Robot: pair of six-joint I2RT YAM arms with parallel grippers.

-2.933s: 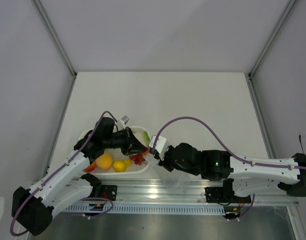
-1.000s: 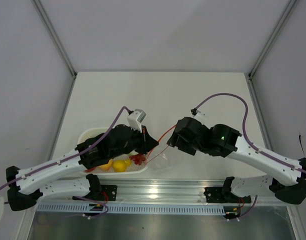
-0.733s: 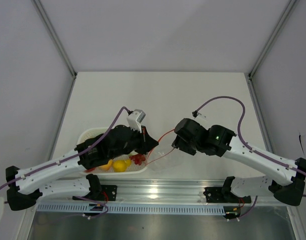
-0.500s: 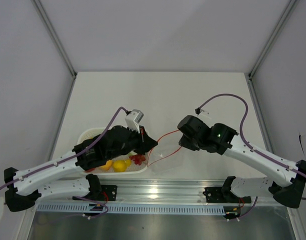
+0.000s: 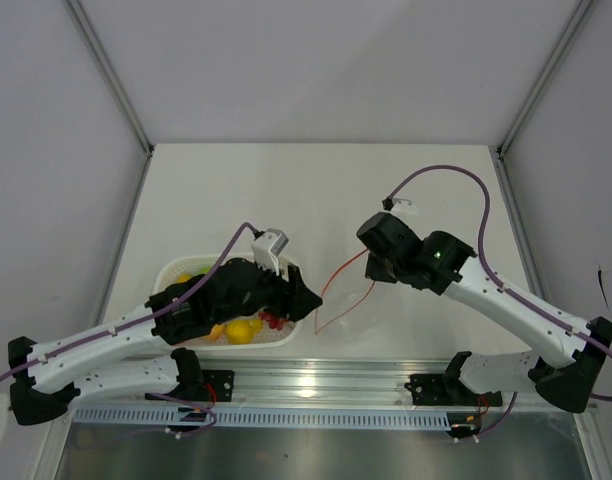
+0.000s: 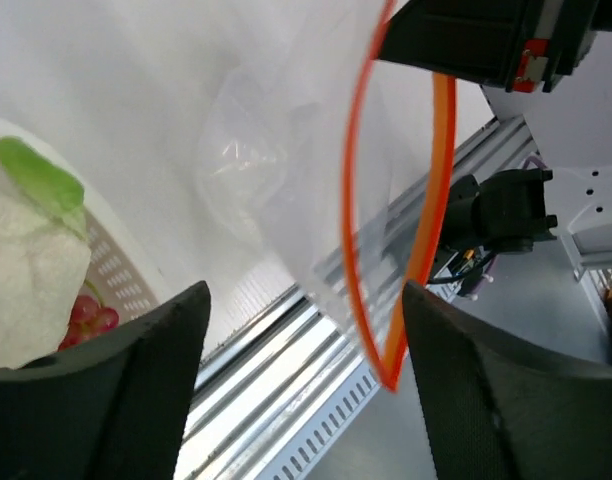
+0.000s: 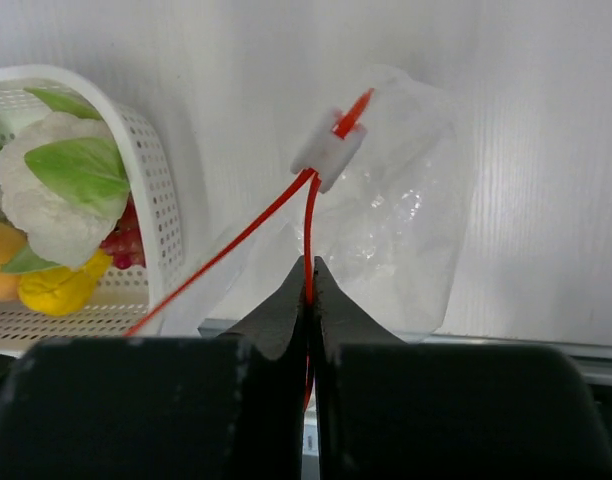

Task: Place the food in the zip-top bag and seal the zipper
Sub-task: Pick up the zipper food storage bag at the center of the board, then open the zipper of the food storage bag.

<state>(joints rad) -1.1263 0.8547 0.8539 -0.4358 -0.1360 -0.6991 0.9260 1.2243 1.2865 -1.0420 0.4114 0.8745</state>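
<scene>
My left gripper should pinch the zipper's free side (image 5: 335, 275) and make the bag's opening (image 5: 344, 291) wider before it gets the cauliflower, because the zipper's sides hang close together there.
The clear zip-top bag (image 5: 348, 305) hangs between the arms, its mouth gaping. My right gripper (image 7: 309, 292) is shut on one side of the red-orange zipper (image 7: 308, 215), just below the white slider (image 7: 329, 150). My left gripper (image 6: 301, 400) is open, its fingers (image 6: 96, 390) spread wide with the zipper loop (image 6: 351, 200) in front of them and nothing held. In the top view the left gripper (image 5: 306, 297) sits at the basket's right end. The food lies in the basket: cauliflower (image 7: 56, 185), yellow fruit (image 7: 56, 287), orange fruit (image 7: 1, 260), grapes (image 7: 126, 245).
The white slotted basket (image 5: 171, 270) stands at the near left, partly under the left arm. A metal rail (image 5: 316, 385) runs along the table's near edge, right below the bag. Grey walls close in the table on three sides.
The left gripper let go of the bag's mouth and opened wide. The right gripper stayed shut on the zipper strip and carried it to the back and to the right, spreading the bag's mouth.
</scene>
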